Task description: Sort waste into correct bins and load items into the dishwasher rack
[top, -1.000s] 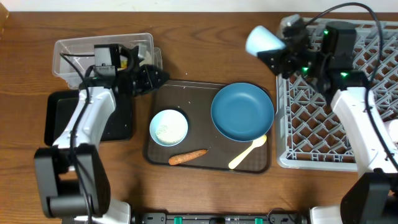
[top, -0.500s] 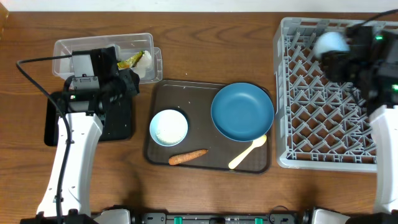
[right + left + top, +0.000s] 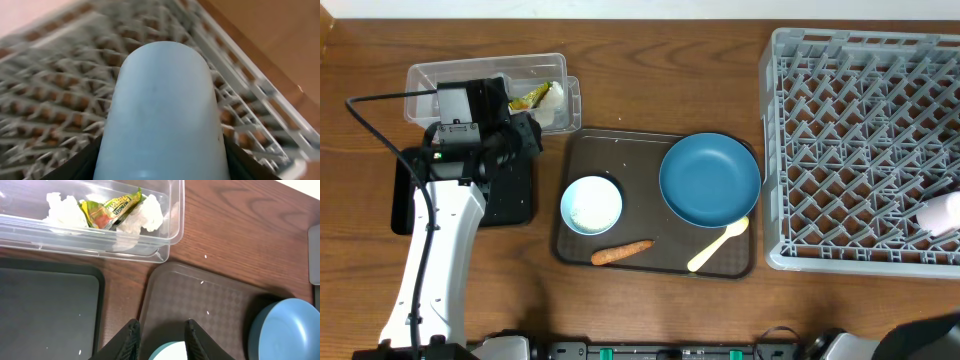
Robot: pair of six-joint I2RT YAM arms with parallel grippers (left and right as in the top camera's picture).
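Observation:
The light-blue cup (image 3: 162, 95) is above empty pegs of the grey dishwasher rack (image 3: 947, 160). The robot's right gripper should keep bringing it down until it rests there, and then let go.
My right gripper (image 3: 160, 162) is shut on a light-blue cup (image 3: 162, 110), held over the grey dishwasher rack (image 3: 55, 95). In the overhead view a pale cup (image 3: 940, 212) shows at the rack's (image 3: 865, 150) near right edge. My left gripper (image 3: 161, 327) hangs open and empty near the back left corner of the brown tray (image 3: 210, 300). The clear tub (image 3: 485, 85) holds white tissue (image 3: 145, 215) and a yellow-green wrapper (image 3: 112, 210). On the brown tray lie the dark-blue plate (image 3: 710, 180), carrot (image 3: 622, 251) and cream spoon (image 3: 718, 245).
The shallow black tray (image 3: 460, 190) lies under my left arm, in front of the tub. A few white rice grains (image 3: 206, 312) dot the brown tray and the wood beside it. The rack fills the table's right side.
My right arm carried the light-blue cup from the rack's far left corner across to its near right side, mostly leaving the overhead view. My left gripper drew back from the tub, then stayed still.

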